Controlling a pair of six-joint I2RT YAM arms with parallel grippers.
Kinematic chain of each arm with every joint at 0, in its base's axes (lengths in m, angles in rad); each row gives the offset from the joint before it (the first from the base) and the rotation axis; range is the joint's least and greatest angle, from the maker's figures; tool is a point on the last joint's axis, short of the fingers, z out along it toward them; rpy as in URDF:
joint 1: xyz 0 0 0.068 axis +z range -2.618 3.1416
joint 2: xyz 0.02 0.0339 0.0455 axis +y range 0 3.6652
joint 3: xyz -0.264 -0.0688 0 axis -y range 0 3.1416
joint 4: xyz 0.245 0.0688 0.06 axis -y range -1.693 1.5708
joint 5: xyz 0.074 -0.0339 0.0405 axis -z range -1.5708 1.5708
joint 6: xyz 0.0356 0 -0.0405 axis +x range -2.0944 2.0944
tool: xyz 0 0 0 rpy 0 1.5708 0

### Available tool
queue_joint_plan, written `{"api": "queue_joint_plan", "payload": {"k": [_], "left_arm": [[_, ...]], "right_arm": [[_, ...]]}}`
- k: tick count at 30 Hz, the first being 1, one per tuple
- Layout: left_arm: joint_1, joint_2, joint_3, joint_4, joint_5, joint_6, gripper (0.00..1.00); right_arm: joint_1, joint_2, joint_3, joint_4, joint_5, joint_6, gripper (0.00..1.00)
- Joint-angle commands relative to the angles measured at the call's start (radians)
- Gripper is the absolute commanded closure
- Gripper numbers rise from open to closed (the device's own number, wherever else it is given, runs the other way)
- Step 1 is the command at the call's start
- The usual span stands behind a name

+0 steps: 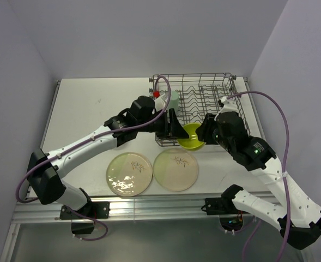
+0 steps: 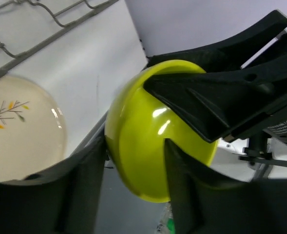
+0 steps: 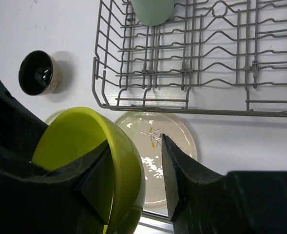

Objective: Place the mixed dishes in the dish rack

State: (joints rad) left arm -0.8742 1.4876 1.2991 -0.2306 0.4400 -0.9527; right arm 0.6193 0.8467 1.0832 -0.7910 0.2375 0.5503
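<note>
The lime-green bowl has a finger of my right gripper inside it, and only the bowl's side is between the fingers. My right gripper should back out and grip across the bowl's rim and base.
The lime-green bowl hangs tilted in the air at the dish rack's near edge, between my two grippers. My left gripper is shut on it; its fingers span the bowl's side in the left wrist view. My right gripper is open around the bowl's wall: one finger is inside the bowl, the other stands apart from its outside. Two cream plates lie flat on the table. The mint-green cup sits in the rack's left end. The dark cup stands left of the rack.
The rack's wire tines fill the table's back right. The right plate lies directly under the bowl, close to the table's near edge. White walls close in on three sides.
</note>
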Motion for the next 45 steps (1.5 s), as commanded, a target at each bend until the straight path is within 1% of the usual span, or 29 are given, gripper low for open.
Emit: {"api": "queue_joint_plan", "payload": {"k": [1, 2, 3, 5, 8, 9, 11, 12, 13, 16, 17, 18, 21, 25, 32, 34, 38, 45], "left_arm": [[-0.017, 0.000, 0.011, 0.108, 0.074, -0.024, 0.49], [-0.020, 0.005, 0.014, 0.114, 0.075, -0.026, 0.57], [-0.022, 0.013, 0.015, 0.114, 0.074, -0.026, 0.74], [-0.022, 0.016, 0.020, 0.113, 0.071, -0.023, 0.99], [-0.023, 0.008, 0.020, 0.105, 0.040, -0.017, 1.00], [-0.023, -0.003, 0.019, 0.097, 0.026, -0.015, 1.00], [-0.023, -0.012, 0.019, 0.077, -0.018, -0.001, 1.00], [-0.022, -0.018, 0.023, 0.071, -0.032, 0.006, 1.00], [-0.022, -0.018, 0.029, 0.045, -0.044, 0.024, 1.00], [-0.022, -0.018, 0.046, 0.017, -0.090, 0.048, 1.00], [-0.022, -0.021, 0.043, 0.023, -0.096, 0.052, 1.00], [-0.023, -0.027, 0.042, 0.028, -0.116, 0.058, 1.00], [-0.023, -0.033, 0.031, 0.036, -0.126, 0.065, 1.00], [-0.029, -0.044, 0.034, 0.005, -0.179, 0.084, 1.00], [-0.031, -0.075, 0.032, 0.020, -0.193, 0.088, 1.00], [-0.031, -0.082, 0.034, 0.034, -0.190, 0.081, 1.00], [-0.032, -0.082, 0.028, 0.057, -0.164, 0.068, 1.00], [-0.032, -0.064, 0.009, 0.105, -0.127, 0.042, 1.00]], "right_arm": [[0.005, 0.002, 0.047, 0.072, -0.006, -0.015, 1.00], [0.005, 0.003, 0.053, 0.072, -0.007, -0.018, 1.00], [0.005, 0.003, 0.057, 0.073, -0.009, -0.020, 1.00], [0.005, 0.002, 0.063, 0.075, -0.029, -0.024, 1.00], [0.005, -0.021, 0.061, 0.101, -0.096, -0.035, 1.00], [0.005, -0.038, 0.064, 0.101, -0.107, -0.029, 0.98], [0.005, -0.046, 0.090, 0.089, -0.122, -0.023, 0.67], [0.005, -0.044, 0.101, 0.066, -0.133, -0.013, 0.57], [0.005, -0.044, 0.122, 0.052, -0.132, -0.007, 0.38], [0.005, -0.052, 0.139, -0.005, -0.099, 0.045, 0.08], [0.005, -0.058, 0.138, -0.019, -0.102, 0.068, 0.07], [0.005, -0.070, 0.130, -0.027, -0.096, 0.083, 0.01], [0.005, -0.099, 0.110, -0.024, -0.112, 0.115, 0.00], [0.005, -0.126, 0.063, -0.019, -0.150, 0.158, 0.00], [0.005, -0.162, -0.028, 0.028, -0.201, 0.220, 0.00], [0.005, -0.182, -0.049, 0.068, -0.225, 0.226, 0.00], [0.005, -0.225, -0.100, 0.148, -0.216, 0.220, 0.00], [0.005, -0.258, -0.120, 0.202, -0.222, 0.214, 0.00]]}}
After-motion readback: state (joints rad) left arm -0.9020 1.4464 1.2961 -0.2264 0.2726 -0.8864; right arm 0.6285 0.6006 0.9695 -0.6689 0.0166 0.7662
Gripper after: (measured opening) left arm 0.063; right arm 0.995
